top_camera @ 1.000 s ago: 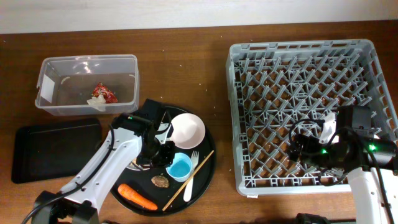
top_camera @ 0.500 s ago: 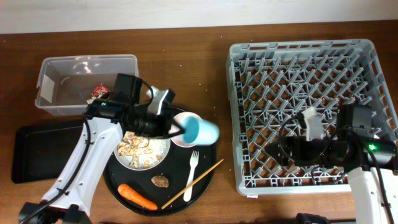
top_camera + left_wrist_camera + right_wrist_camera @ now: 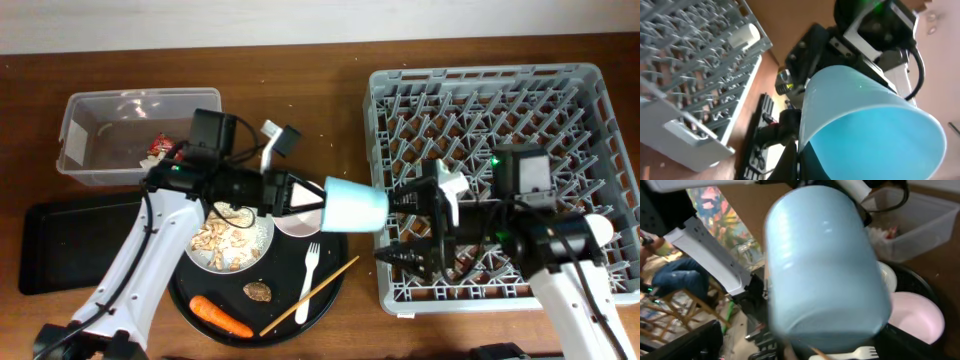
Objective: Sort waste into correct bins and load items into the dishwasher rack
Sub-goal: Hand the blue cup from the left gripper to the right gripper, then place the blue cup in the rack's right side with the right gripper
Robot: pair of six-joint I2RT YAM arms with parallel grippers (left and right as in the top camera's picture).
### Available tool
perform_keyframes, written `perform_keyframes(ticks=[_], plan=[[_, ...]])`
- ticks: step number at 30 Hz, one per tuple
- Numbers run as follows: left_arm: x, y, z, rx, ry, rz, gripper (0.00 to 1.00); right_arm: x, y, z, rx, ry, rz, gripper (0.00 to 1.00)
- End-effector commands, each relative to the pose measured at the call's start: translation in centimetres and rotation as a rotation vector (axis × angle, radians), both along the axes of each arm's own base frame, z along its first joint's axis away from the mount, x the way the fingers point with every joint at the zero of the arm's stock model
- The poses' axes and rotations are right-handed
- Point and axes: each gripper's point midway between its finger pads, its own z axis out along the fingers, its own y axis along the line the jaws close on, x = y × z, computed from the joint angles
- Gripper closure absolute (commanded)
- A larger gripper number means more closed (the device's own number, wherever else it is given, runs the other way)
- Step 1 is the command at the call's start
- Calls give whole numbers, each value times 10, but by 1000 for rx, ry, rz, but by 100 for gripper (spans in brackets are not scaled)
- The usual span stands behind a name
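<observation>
My left gripper is holding the light-blue cup's rim (image 3: 327, 220), far from the rack's open spot next to the white cup. My right gripper should grab the light-blue cup by its base (image 3: 382, 212) and put it in the rack.
My left gripper (image 3: 318, 196) is shut on the rim of the small light-blue cup (image 3: 356, 205), holding it on its side in the air between the round black tray and the dishwasher rack (image 3: 480, 75). In the left wrist view the cup (image 3: 870, 125) fills the lower right of the frame, with its rim pinched between the fingers (image 3: 790, 165). My right gripper (image 3: 402, 224) reaches out over the rack's left edge, open, its jaws facing the cup's base. The cup (image 3: 825, 265) looms right in front of the right gripper (image 3: 802, 347). The plate (image 3: 230, 245) holds food scraps beside the pink bowl (image 3: 296, 217).
On the round black tray (image 3: 325, 295) lie a white fork (image 3: 308, 270), a chopstick (image 3: 302, 296), a carrot (image 3: 220, 317) and a brown lump (image 3: 257, 291). The clear tub (image 3: 140, 135) holds a red wrapper (image 3: 160, 147). A flat black tray (image 3: 75, 245) lies at the left.
My left gripper lifted the light-blue cup off the round tray and carried it right towards the rack. My right gripper swung left out of the rack to meet it, staying open.
</observation>
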Motion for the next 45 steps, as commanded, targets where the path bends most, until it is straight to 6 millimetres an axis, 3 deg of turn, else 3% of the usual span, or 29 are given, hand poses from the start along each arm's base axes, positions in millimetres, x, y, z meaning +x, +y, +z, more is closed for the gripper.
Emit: perform_keyframes(ticks=[1,5,9,13,27,32,39,40,42,45], plan=[[-9,-7,10,-17,-45,-33,99,10,6,-3,24,123,1,2],[-13,-11,8,-10,-45,-48,100,19,7,-11,21,144,-1,10],[-13,-14,4,12,-47,-48,100,21,7,-7,35,109,8,12],[-12,-14,2,23,-50,-41,100,19,8,-2,59,96,28,21],[-1,-17,7,24,-56,-16,99,10,19,-4,45,94,70,24],[-1,-17,6,24,-56,-16,100,11,19,-3,45,90,69,40],[-1,-17,6,25,-55,-16,100,13,20,-1,50,59,70,39],[-1,-17,6,25,-55,-16,98,14,20,-1,50,55,71,41],[3,-17,0,61,-57,9,83,14,20,0,51,52,71,43],[13,-13,-20,174,-52,80,77,14,20,0,51,48,70,45]])
